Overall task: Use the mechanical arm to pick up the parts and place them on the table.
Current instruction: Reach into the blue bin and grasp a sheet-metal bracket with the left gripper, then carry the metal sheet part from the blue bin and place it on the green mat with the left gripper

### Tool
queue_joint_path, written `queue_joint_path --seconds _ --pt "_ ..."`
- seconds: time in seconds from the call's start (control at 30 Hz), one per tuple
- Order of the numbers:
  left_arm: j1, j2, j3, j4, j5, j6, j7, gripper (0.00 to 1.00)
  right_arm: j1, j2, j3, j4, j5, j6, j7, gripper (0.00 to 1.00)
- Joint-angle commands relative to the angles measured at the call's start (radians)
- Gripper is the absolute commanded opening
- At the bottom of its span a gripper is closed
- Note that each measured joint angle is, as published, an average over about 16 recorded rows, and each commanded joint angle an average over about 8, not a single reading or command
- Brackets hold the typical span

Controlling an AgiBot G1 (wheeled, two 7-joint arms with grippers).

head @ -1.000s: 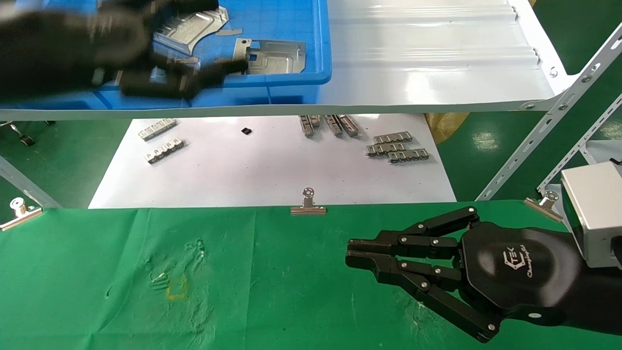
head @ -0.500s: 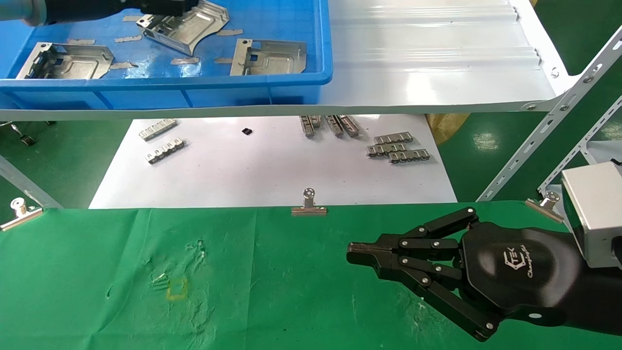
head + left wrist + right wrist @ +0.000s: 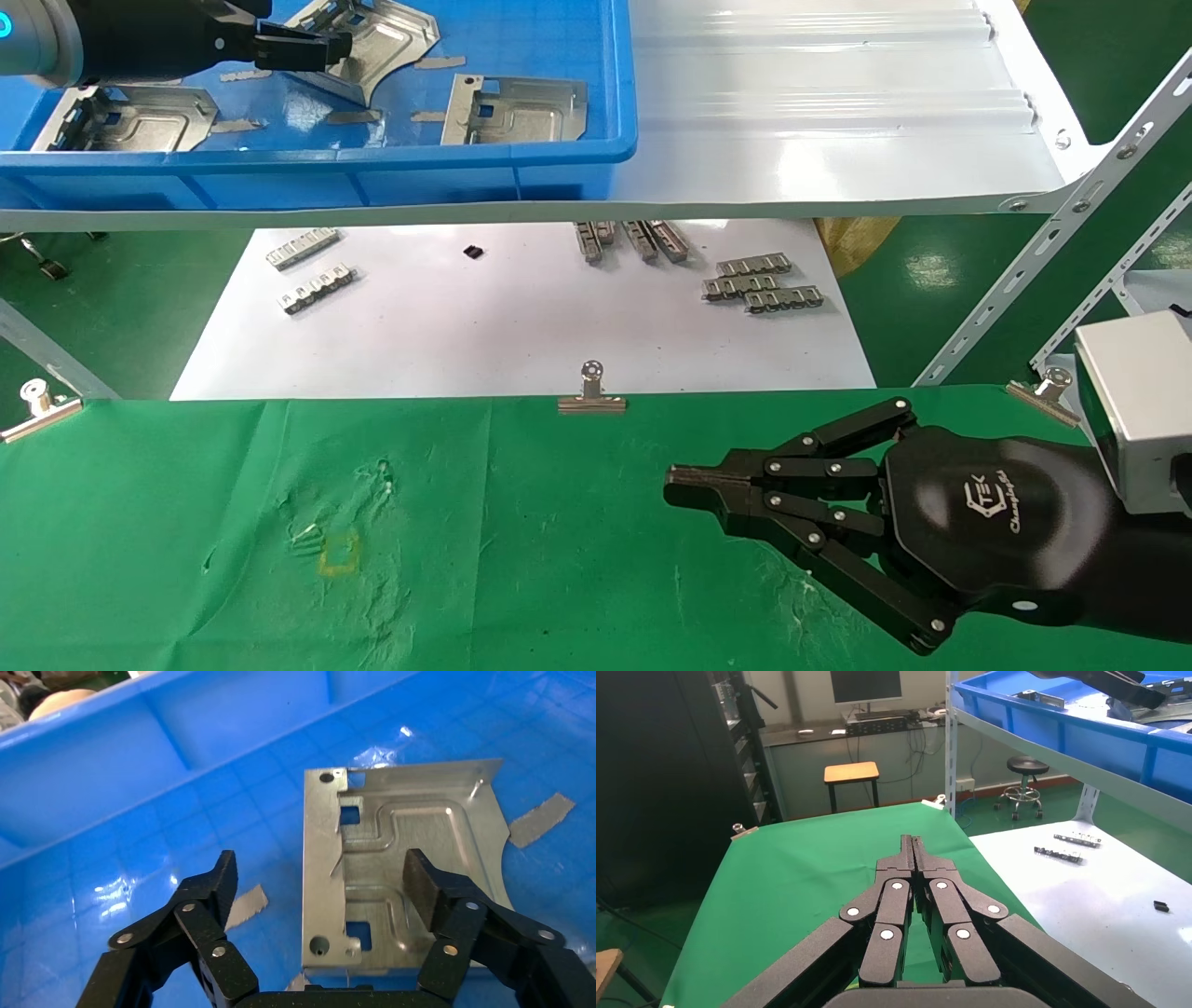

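Observation:
My gripper will lift the back part (image 3: 388,45), which will come loose and leave grey scraps (image 3: 440,62) where they are, because they lie flat against the bottom of the bin.
Three silver parts lie in a blue bin (image 3: 372,160): one at the left (image 3: 130,116), one at the back (image 3: 382,37), one at the right (image 3: 517,107). My left gripper (image 3: 321,45) hovers open over the back part (image 3: 415,832). In the left wrist view one finger (image 3: 219,881) stands over bare bin floor and the other (image 3: 422,888) over the plate, neither touching it. My right gripper (image 3: 680,485) is shut on nothing, well above the green cloth (image 3: 466,559), its fingers (image 3: 914,855) pressed together.
The bin sits on a glossy white shelf (image 3: 819,121). Below it a white sheet (image 3: 521,335) carries small notched strips (image 3: 759,284). Binder clips (image 3: 590,391) hold the cloth's far edge. Slanted shelf braces (image 3: 1052,252) stand at the right. Grey scraps (image 3: 541,820) litter the bin floor.
My left arm swung from the bin's front to its back left and now reaches toward the back part. The right gripper's fingertips closed from slightly apart to shut.

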State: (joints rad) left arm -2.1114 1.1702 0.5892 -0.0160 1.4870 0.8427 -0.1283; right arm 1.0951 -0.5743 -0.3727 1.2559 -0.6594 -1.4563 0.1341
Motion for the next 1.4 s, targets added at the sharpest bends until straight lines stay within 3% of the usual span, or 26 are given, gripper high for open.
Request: queue_joint_path --seconds 0.03,0.1,0.93,1.1,1.4 --pt "-0.002 -0.002 0.001 0.007 0.002 0.004 -0.003 0.00 0.000 0.000 0.000 0.000 0.000 0.000 0.000 0.87" --pt "-0.002 -0.003 0.001 0.008 0.001 0.006 -0.002 0.00 0.000 0.000 0.000 0.000 0.000 0.000 0.000 1.00" --pt "-0.001 -0.007 -0.025 -0.006 -0.036 0.008 0.023 0.00 0.000 0.000 0.000 0.000 0.000 0.000 0.000 1.00" --pt "-0.012 -0.033 -0.048 -0.034 -0.071 0.134 0.053 0.00 0.000 0.000 0.000 0.000 0.000 0.000 0.000 1.00" --pt "-0.013 -0.110 -0.086 -0.102 -0.145 0.563 0.157 0.00 0.000 0.000 0.000 0.000 0.000 0.000 0.000 1.00"
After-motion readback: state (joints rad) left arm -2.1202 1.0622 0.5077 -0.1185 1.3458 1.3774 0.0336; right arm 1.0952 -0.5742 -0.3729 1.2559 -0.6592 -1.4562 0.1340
